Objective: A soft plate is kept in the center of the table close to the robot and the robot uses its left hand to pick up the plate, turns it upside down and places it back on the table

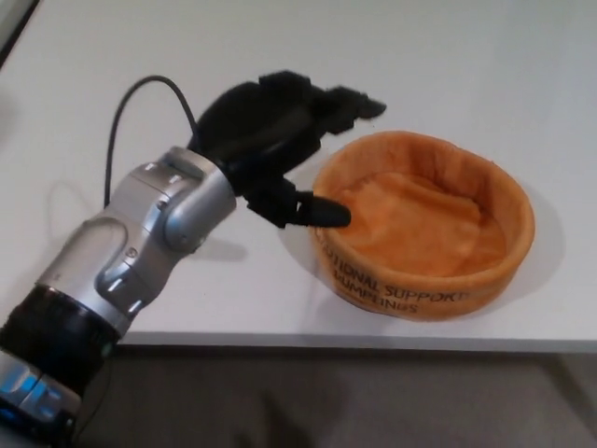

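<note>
The soft plate (pixel 422 229) will hold its shape when the robot picks it up and flips it over, because the thick rim (pixel 410 152) stands up on its own all the way around.
The soft plate (pixel 424 224) is an orange plush dish with a raised rim and dark lettering on its front wall. It rests right way up on the white table (pixel 448 65), close to the near edge, right of centre. My left hand (pixel 280 140) is at the plate's left rim, open, with its fingers spread. The thumb tip (pixel 326 213) is over the rim on the left, and the two upper fingers (pixel 354 105) reach toward the rim's far-left side. Nothing is held. My right hand does not show.
The table's front edge (pixel 373 343) runs just below the plate, with dark floor beneath it. My silver left forearm (pixel 140 247) crosses the near-left part of the table, and a black cable (pixel 140 89) loops above it.
</note>
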